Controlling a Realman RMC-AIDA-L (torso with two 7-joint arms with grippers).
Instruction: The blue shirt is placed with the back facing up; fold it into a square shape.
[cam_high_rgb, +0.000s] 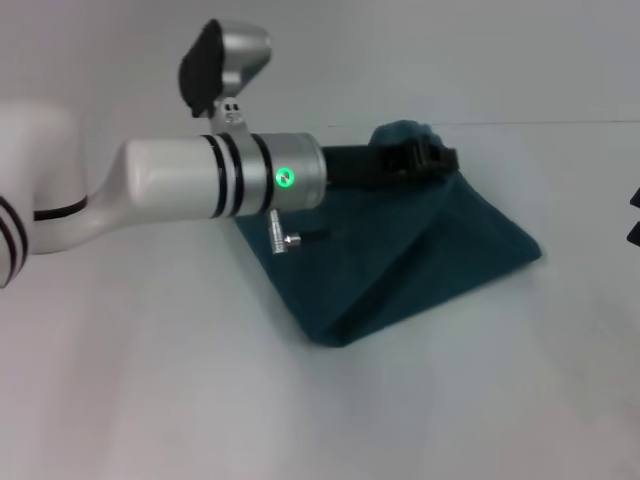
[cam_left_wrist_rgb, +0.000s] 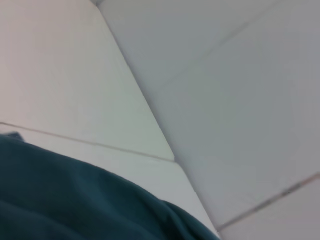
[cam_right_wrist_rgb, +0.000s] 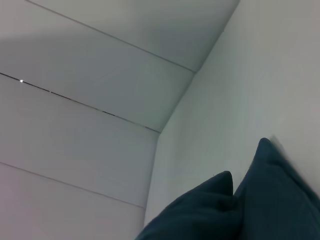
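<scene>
I should move my left gripper away before my right gripper pulls the top layer (cam_high_rgb: 398, 228), because my left arm lies across the blue shirt to the bunched peak (cam_high_rgb: 404, 131).
The blue shirt (cam_high_rgb: 400, 260) lies on the white table, right of centre in the head view, partly folded into a rough triangle. Its far edge is drawn up into a peak with a bunch of cloth on top. My left arm reaches across from the left. My left gripper (cam_high_rgb: 438, 158) sits at that peak, its black fingers closed into the bunched cloth. The shirt also fills a corner of the left wrist view (cam_left_wrist_rgb: 75, 200) and of the right wrist view (cam_right_wrist_rgb: 240, 210). Only two dark bits of my right gripper (cam_high_rgb: 634, 215) show at the right edge.
Bare white table (cam_high_rgb: 150, 380) surrounds the shirt in front and on both sides. A white wall rises behind the table's far edge (cam_high_rgb: 540, 122). The left arm's thick white forearm (cam_high_rgb: 180, 178) spans the left half of the head view and hides the table behind it.
</scene>
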